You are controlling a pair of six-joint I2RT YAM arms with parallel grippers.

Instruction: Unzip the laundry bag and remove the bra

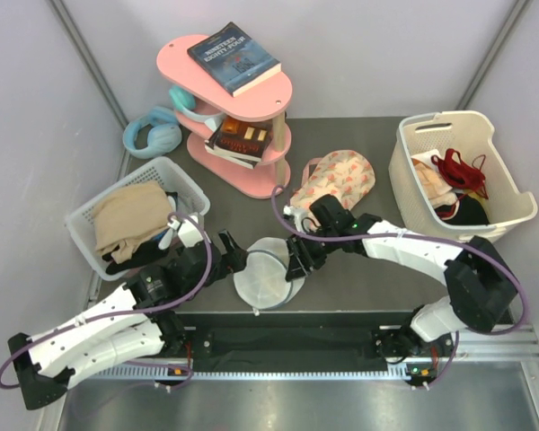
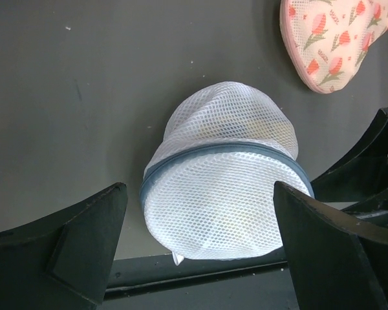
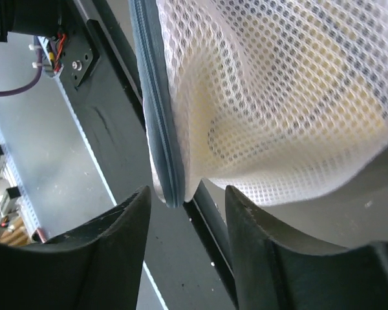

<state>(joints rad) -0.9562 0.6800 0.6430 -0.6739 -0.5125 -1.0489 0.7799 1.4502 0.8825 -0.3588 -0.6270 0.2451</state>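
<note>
The mesh (image 2: 223,116) already droops in folds behind the blue-grey zip rim, so the laundry bag (image 1: 266,277) will hang slack from the zip rim when the robot lifts it.
The laundry bag (image 1: 268,275), a round white mesh drum with a blue-grey zip rim, lies near the table's front edge between both arms. My left gripper (image 1: 234,258) is open wide, its fingers (image 2: 71,252) straddling the bag (image 2: 226,187) on both sides without pressing it. My right gripper (image 1: 296,262) reaches in from the right. Its jaws stand apart, and the bag's zip rim (image 3: 161,148) hangs just at the fingertips (image 3: 126,239), not clamped. A yellowish shape with a dark line, the bra (image 3: 359,90), shows faintly through the mesh.
A peach floral fabric piece (image 1: 334,180) lies behind the bag. A white basket (image 1: 512,193) with a red garment stands at the right, a grey basket (image 1: 184,180) with tan cloth at the left. A pink shelf (image 1: 269,180) with books and blue headphones (image 1: 153,135) stand at the back.
</note>
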